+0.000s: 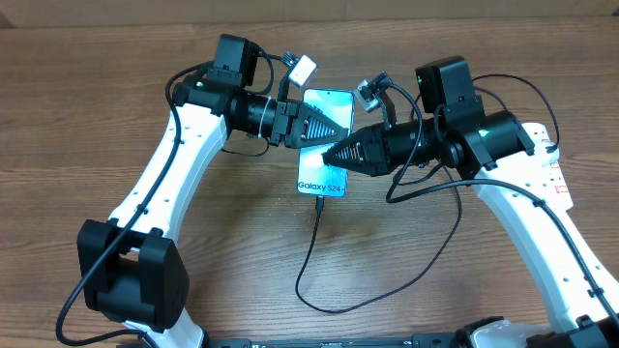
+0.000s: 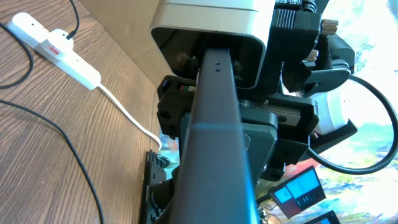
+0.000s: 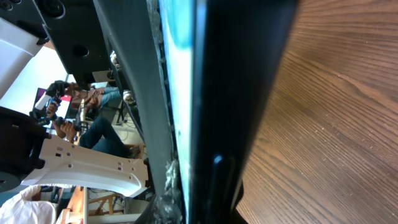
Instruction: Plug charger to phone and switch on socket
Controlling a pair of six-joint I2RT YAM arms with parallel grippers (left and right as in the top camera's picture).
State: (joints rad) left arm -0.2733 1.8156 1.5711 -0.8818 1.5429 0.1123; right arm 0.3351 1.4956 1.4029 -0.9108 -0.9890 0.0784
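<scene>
I should open my right gripper's fingers, because the phone slants [image 3: 214, 93] between them. I should then take its side edge [image 1: 345, 182] squarely before my left gripper lets go of the phone.
The phone [image 1: 320, 181] is at the table's middle, its lit screen reading "Galaxy S24" facing up. My left gripper [image 1: 311, 124] comes from the left and is shut on the phone's upper part. My right gripper [image 1: 335, 155] comes from the right and is shut on its middle. Both wrist views show the phone edge-on between the fingers: left wrist [image 2: 214, 124], right wrist [image 3: 239, 87]. The black charger cable [image 1: 308, 261] meets the phone's bottom edge with its tip [image 1: 318, 202] and loops toward the front and right. The white socket [image 2: 62, 48] with a red switch lies by the right arm.
A white cord [image 2: 127, 112] trails from the socket toward the table's front edge. The black cable [image 2: 81, 168] also crosses the wood table [image 1: 242, 242] in the left wrist view. Both arm bases stand at the front corners.
</scene>
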